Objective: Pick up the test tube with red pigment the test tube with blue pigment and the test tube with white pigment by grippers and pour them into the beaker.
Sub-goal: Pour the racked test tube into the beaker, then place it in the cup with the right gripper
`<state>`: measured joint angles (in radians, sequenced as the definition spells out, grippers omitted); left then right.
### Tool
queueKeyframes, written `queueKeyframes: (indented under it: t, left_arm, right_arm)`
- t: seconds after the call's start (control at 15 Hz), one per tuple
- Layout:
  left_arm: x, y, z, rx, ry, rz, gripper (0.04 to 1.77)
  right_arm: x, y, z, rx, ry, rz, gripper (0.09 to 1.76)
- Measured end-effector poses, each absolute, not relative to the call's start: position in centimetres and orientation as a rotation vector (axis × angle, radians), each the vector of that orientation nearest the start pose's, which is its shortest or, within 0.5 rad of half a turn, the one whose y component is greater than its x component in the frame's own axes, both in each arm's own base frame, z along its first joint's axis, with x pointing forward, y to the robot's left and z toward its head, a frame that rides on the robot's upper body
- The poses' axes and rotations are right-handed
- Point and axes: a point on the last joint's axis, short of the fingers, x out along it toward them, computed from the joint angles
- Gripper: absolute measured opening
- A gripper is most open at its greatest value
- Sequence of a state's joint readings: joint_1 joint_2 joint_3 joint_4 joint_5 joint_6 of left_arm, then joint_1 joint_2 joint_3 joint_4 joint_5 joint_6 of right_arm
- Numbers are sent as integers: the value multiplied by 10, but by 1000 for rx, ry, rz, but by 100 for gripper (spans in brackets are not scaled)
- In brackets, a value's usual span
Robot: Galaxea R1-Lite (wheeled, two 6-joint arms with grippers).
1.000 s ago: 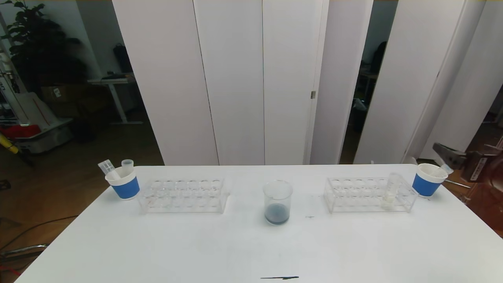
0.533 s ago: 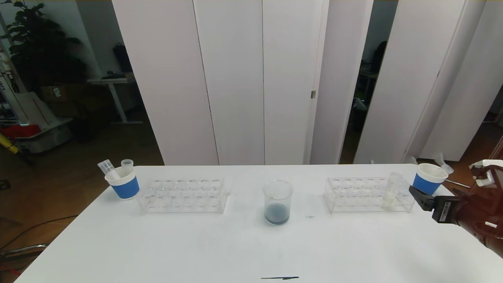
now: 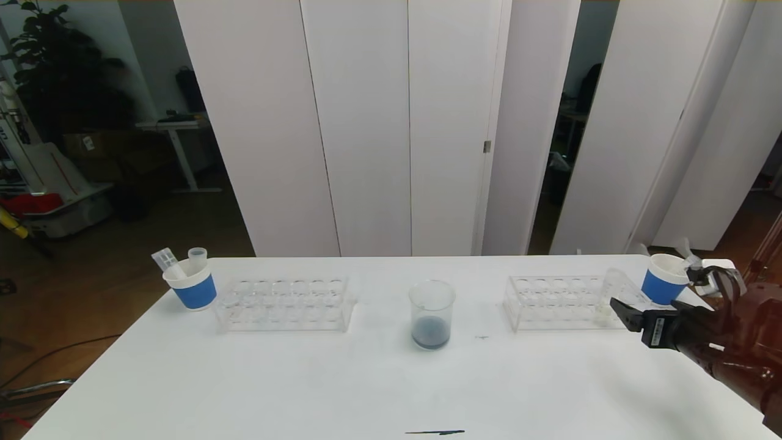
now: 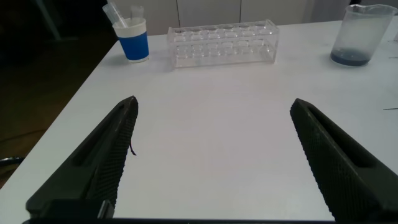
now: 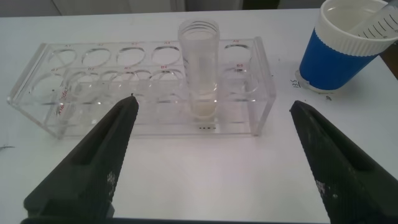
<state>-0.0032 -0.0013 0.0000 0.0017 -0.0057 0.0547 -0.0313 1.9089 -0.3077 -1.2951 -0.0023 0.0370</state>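
Note:
I expect the liquid to turn pale blue when I pour in the white pigment (image 5: pixel 203 109), because only a shallow dark bluish layer (image 3: pixel 430 333) is in the beaker.
The clear beaker (image 3: pixel 432 313) stands mid-table with dark bluish liquid in its bottom; it also shows in the left wrist view (image 4: pixel 360 34). The test tube with white pigment (image 3: pixel 611 294) stands upright near the right end of the right rack (image 3: pixel 559 302). In the right wrist view this tube (image 5: pixel 200 68) is straight ahead. My right gripper (image 3: pixel 624 311) is open and empty, just in front of the rack's right end (image 5: pixel 212 102). My left gripper (image 4: pixel 214 102) is open and empty over bare table near the front left. No blue- or red-bottomed tube shows.
An empty clear rack (image 3: pixel 284 304) stands left of the beaker. A blue-banded white cup (image 3: pixel 192 286) with two empty tubes is at the far left. A second cup (image 3: pixel 665 282) with a tube is right of the right rack, near the table edge.
My right arm has come down from beyond the right cup and moved left, to in front of the right rack. Nothing else has moved.

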Motion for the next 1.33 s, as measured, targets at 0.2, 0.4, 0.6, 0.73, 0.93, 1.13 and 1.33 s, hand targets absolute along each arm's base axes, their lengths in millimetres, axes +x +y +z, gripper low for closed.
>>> queueKeyframes:
  t: [0.2, 0.4, 0.6, 0.73, 0.93, 1.13, 1.33]
  left_arm:
    - [-23, 0, 75, 55, 0, -9, 175]
    - [-23, 0, 75, 55, 0, -9, 175]
    - [-23, 0, 75, 55, 0, -9, 175]
    - [-23, 0, 75, 55, 0, -9, 175]
    - [-23, 0, 75, 55, 0, -9, 175]
    - [-23, 0, 75, 55, 0, -9, 175]
    - [-23, 0, 75, 55, 0, -9, 175]
  right_arm:
    - [288, -10, 72, 19, 285, -36, 175]
    - [302, -10, 70, -7, 272, 15, 175]
    - [310, -10, 67, -18, 270, 24, 175]
    - [314, -10, 65, -19, 266, 26, 175]
    - [319, -13, 61, -31, 268, 62, 175]
    - [323, -15, 61, -31, 262, 61, 175]
    - [328, -16, 60, -30, 254, 60, 175]
